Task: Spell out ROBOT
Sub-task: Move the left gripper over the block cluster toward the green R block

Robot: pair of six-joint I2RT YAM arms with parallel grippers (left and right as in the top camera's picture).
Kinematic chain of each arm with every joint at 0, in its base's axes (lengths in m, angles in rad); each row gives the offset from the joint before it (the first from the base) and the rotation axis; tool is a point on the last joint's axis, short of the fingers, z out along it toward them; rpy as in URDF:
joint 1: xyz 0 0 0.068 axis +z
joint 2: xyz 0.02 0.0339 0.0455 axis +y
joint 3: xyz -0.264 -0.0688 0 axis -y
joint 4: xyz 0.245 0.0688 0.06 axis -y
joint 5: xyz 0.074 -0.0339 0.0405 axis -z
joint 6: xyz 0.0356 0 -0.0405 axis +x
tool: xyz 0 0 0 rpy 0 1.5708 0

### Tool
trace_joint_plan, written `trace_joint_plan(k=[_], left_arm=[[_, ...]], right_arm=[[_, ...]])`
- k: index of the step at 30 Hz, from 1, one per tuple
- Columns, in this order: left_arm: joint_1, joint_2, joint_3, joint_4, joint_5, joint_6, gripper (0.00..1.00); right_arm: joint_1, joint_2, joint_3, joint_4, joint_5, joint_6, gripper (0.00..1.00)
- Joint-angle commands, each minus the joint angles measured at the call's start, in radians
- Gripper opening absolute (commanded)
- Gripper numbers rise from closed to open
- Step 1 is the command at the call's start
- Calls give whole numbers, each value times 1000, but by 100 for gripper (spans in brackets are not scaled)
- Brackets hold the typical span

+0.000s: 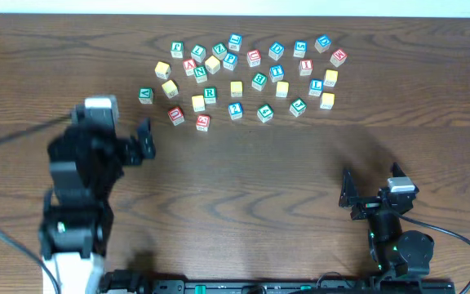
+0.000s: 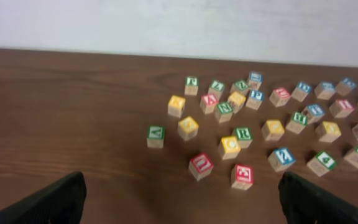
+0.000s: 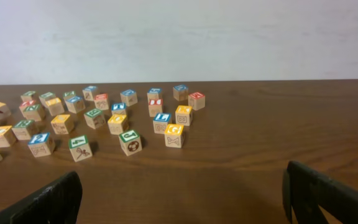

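I should move next toward the green R block (image 1: 210,92), which lies letter up and square to my left gripper's open fingers, until the fingers are around its sides (image 1: 210,99).
Several wooden letter blocks lie scattered at the far middle of the table. A green R block (image 1: 210,95) sits in the left part of the cluster; it also shows in the left wrist view (image 2: 243,136). Two red blocks (image 1: 175,115) (image 1: 203,122) are nearest my left gripper (image 1: 144,140), which is open and empty, a short way in front and left of the cluster. In the left wrist view the fingers frame the two red blocks. My right gripper (image 1: 372,196) is open and empty at the near right, far from the blocks (image 3: 179,199).
The wooden table (image 1: 268,180) stretches between the arms and the blocks. A pale wall (image 2: 179,25) stands behind the far edge. A lone green block (image 1: 145,95) sits at the cluster's left edge.
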Motion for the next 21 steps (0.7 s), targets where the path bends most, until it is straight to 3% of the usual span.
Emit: trace_joint_plan(k=[1,11,21], left_arm=[[4,123,169,-66,19,17,98],[2,574,709,-364,31,17,98],[2,668,743,-337,123,13,98]], right_arm=[[4,-6,-3,-4,1,-15,99],[4,-6,-3,-4,1,-15,99],[4,-6,-3,-4,1,-15,99]])
